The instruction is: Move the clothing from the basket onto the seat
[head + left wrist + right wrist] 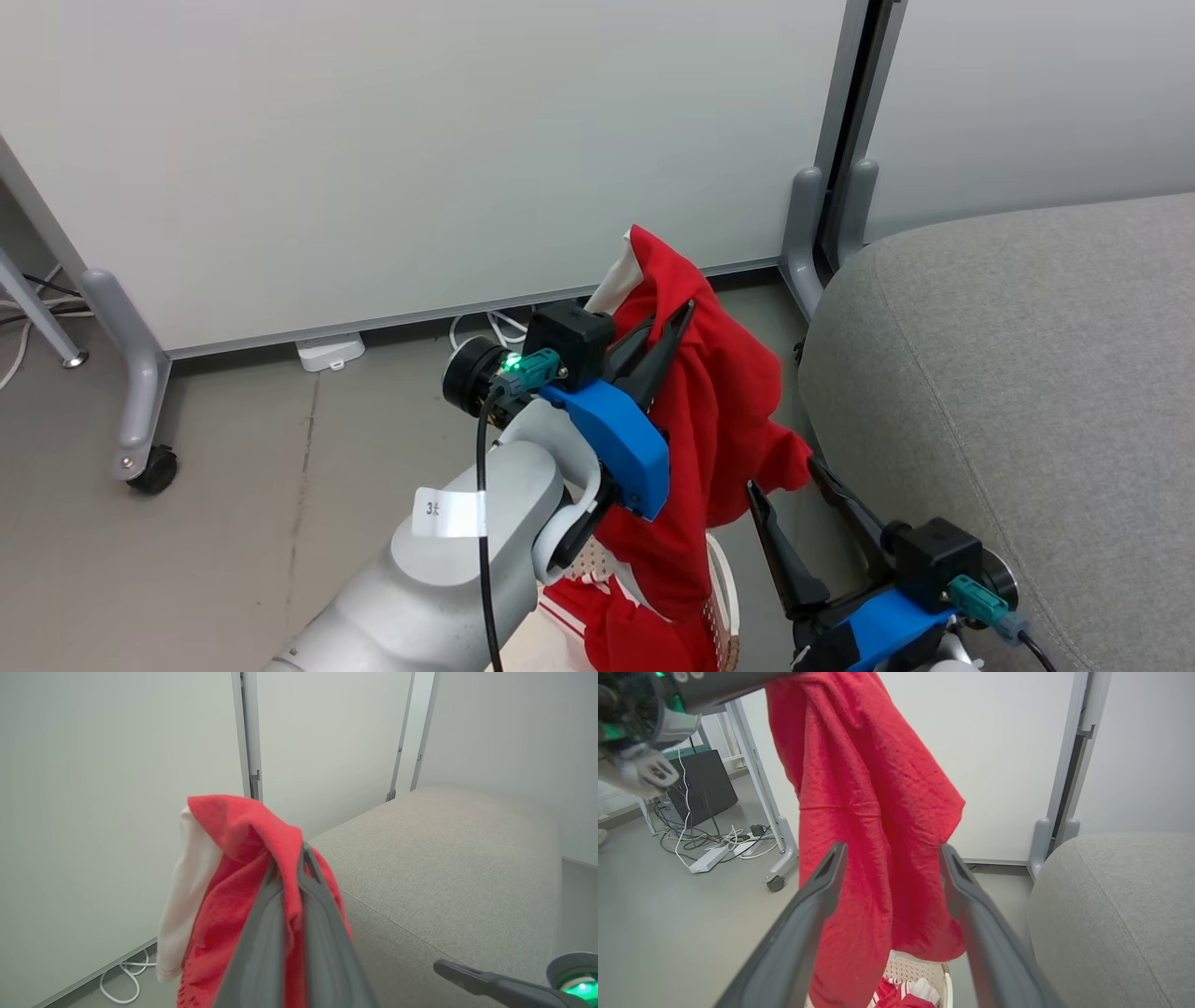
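The hanging red garment (717, 386) has loose folds (875, 817) running down it. It will sag around my right gripper in a heap when I carry it.
My left gripper (667, 322) is shut on a red garment with a white panel, the clothing (719, 401), and holds it up in the air so that it hangs down long. In the left wrist view the fingers (303, 891) pinch the red fabric (233, 882) near its top fold. Below it stands the basket (721, 597), with more red-and-white striped clothing (901, 994) inside. My right gripper (782, 476) is open, low beside the hanging cloth's lower edge; its fingers (822, 886) frame the cloth without touching it. The grey seat (1008, 373) is just to the right.
Pale partition panels (420, 140) stand behind, on wheeled legs (149, 467). A white power strip (327, 353) and cables lie at their base. A black box (703, 781) with more cables sits on the floor to the left.
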